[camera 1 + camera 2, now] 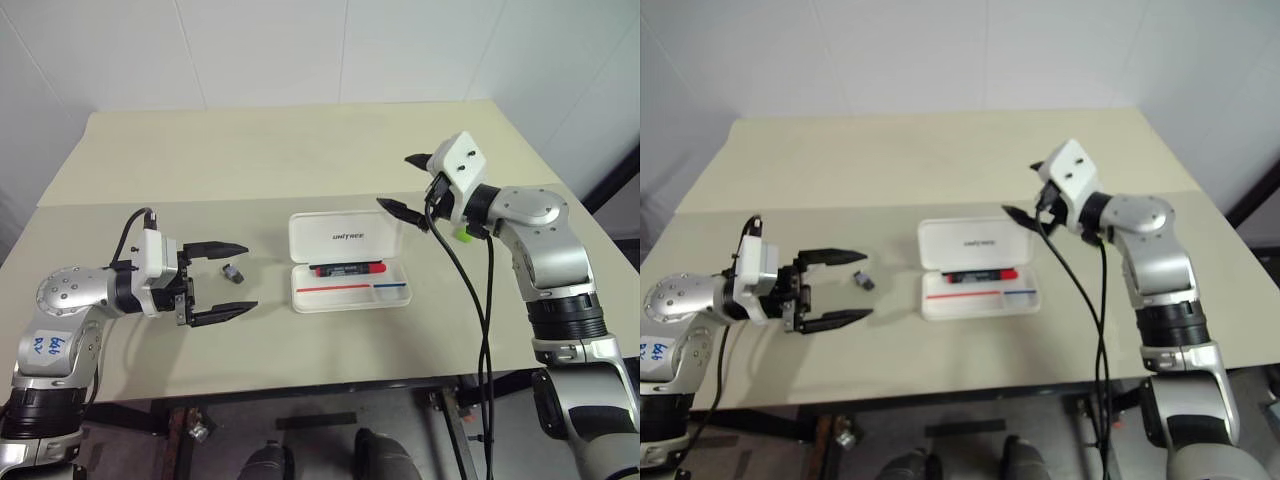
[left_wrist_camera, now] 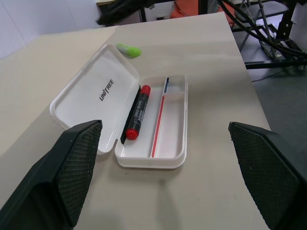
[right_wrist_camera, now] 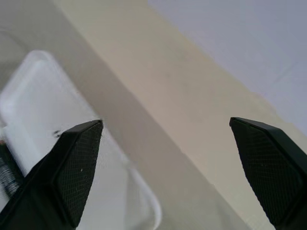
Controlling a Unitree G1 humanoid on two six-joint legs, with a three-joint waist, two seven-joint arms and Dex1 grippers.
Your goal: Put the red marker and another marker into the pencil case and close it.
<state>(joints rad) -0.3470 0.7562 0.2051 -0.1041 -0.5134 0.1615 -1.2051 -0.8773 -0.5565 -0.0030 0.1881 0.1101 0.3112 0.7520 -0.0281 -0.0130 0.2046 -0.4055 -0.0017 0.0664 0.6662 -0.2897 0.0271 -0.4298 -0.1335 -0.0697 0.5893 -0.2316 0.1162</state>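
I expect the light green marker to fit flat inside the tray's long front compartment beside the red strip when I lower it in, because that compartment looks empty.
The pencil case lies open in the middle of the table, its white lid tilted back. The red marker rests inside the tray, along the hinge side; the left wrist view shows it too. Another marker, light green, lies on the table beyond the lid, peeking out behind my right wrist. My left gripper hovers left of the case, open and empty, pointing at it. My right gripper is raised above the case's right end, open and empty.
A small dark piece lies on the table, seen between my left gripper's fingers. Black cables hang from my right arm over the table's front edge. A second tabletop stretches behind.
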